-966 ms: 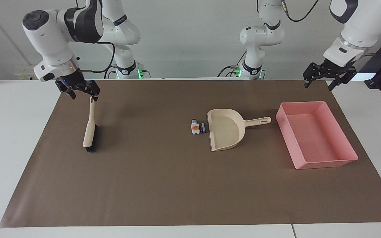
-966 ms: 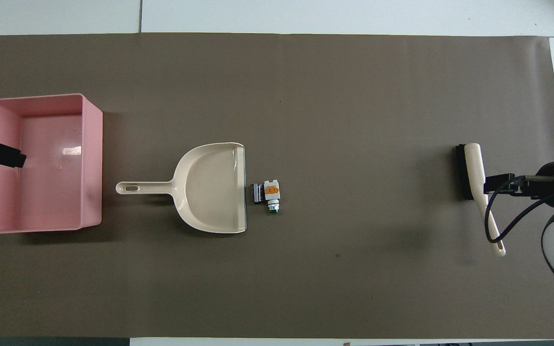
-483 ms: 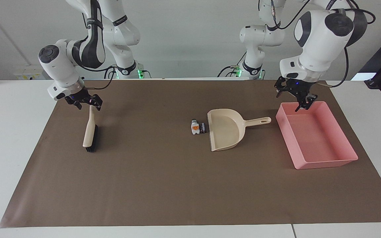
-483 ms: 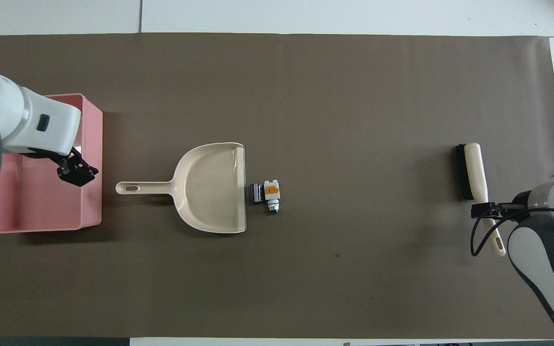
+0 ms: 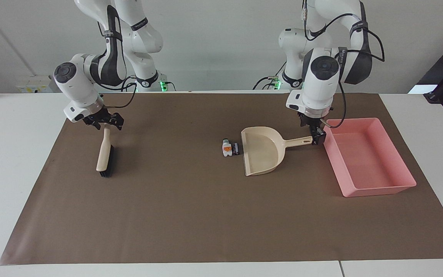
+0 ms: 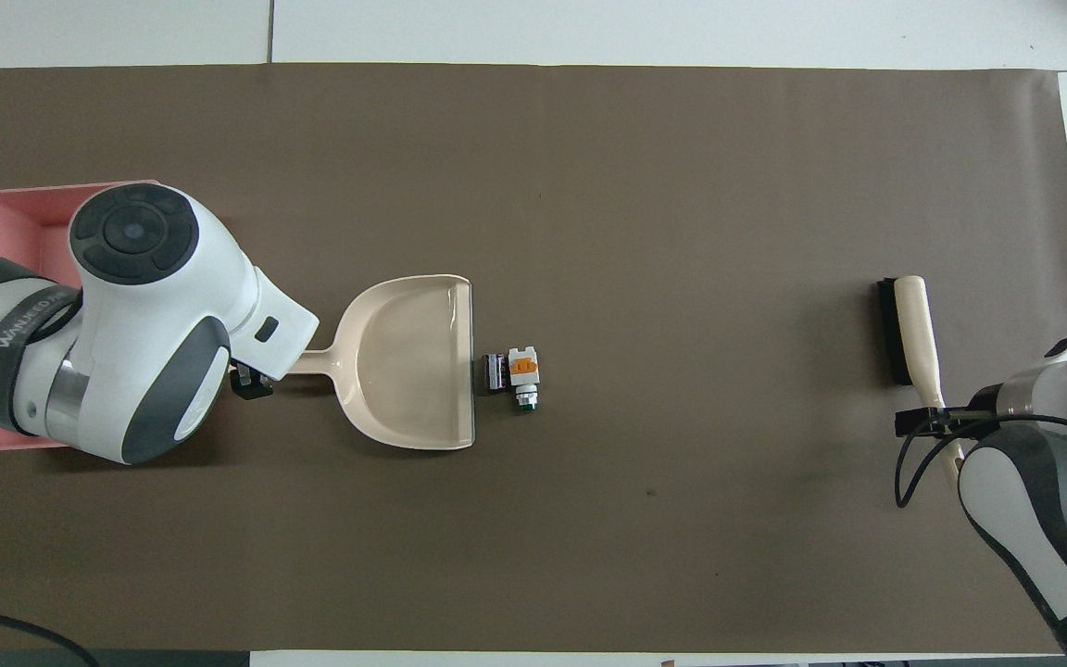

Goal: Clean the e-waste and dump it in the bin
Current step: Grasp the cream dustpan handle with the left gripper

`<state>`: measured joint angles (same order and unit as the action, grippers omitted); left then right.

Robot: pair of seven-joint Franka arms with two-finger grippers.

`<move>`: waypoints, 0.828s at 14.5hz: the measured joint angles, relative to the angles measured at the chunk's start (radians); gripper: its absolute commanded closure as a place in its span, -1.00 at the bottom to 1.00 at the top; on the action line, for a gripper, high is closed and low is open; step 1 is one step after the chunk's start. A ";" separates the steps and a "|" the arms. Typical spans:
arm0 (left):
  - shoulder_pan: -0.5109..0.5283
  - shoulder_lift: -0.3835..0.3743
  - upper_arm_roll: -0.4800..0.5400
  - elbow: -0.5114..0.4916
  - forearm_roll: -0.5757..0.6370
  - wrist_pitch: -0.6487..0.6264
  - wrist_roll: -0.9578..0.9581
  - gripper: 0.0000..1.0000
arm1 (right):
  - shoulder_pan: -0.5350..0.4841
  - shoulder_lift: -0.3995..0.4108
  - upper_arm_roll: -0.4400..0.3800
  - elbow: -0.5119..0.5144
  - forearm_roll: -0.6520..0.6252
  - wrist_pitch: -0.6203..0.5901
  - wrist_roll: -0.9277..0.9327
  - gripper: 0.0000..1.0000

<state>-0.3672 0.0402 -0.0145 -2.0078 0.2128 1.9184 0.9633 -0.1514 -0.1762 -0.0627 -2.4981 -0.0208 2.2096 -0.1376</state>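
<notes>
The black and white scraps are lying side by side with an edge (image 6: 508, 371) between them, so I expect the e-waste (image 6: 524, 377) to come apart when I sweep it up.
The e-waste (image 5: 229, 148) is a small cluster of scraps, white with orange, black and a bit of green, lying on the brown mat just off the open lip of the beige dustpan (image 5: 262, 152). It also shows in the overhead view (image 6: 517, 371). The pink bin (image 5: 360, 161) stands beside the dustpan's handle, toward the left arm's end. My left gripper (image 5: 317, 137) is down at the tip of the dustpan's handle, beside the bin's wall. My right gripper (image 5: 104, 122) is open, straddling the handle end of a beige brush (image 5: 104, 156).
The brush with black bristles lies on the mat at the right arm's end, handle toward the robots. The brown mat (image 5: 190, 215) covers most of the white table. In the overhead view the left arm hides most of the bin (image 6: 15, 208).
My left gripper has swung from above the bin's edge down to the tip of the dustpan's handle. My right gripper has lowered onto the brush handle's end. Nothing on the mat has moved.
</notes>
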 measured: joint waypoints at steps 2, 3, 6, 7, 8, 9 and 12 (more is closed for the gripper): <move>-0.035 0.015 0.000 -0.040 0.045 0.033 -0.026 -0.83 | -0.007 0.000 0.000 -0.005 0.000 0.024 -0.005 -0.82; -0.050 0.025 0.000 -0.061 0.068 0.054 -0.043 -0.82 | -0.010 0.000 0.000 -0.008 0.000 0.036 -0.005 -0.80; -0.075 0.047 0.000 -0.123 0.138 0.127 -0.109 -0.77 | -0.012 0.000 0.000 -0.015 0.000 0.044 -0.005 -0.50; -0.078 0.056 0.000 -0.134 0.156 0.143 -0.128 -0.74 | -0.012 0.000 0.000 -0.016 0.000 0.044 -0.004 -0.44; -0.083 0.067 0.000 -0.138 0.165 0.151 -0.144 -0.73 | -0.012 0.000 0.000 -0.016 0.000 0.045 -0.004 -0.44; -0.087 0.077 0.000 -0.139 0.169 0.154 -0.155 -0.67 | -0.012 0.000 0.000 -0.016 0.000 0.045 -0.004 -0.44; -0.094 0.088 0.000 -0.139 0.174 0.159 -0.176 0.39 | -0.012 0.000 0.000 -0.016 0.001 0.045 0.006 -0.44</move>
<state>-0.4608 0.1287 -0.0141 -2.1471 0.3866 2.0772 0.7868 -0.1633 -0.1762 -0.0627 -2.5144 -0.0194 2.2549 -0.1320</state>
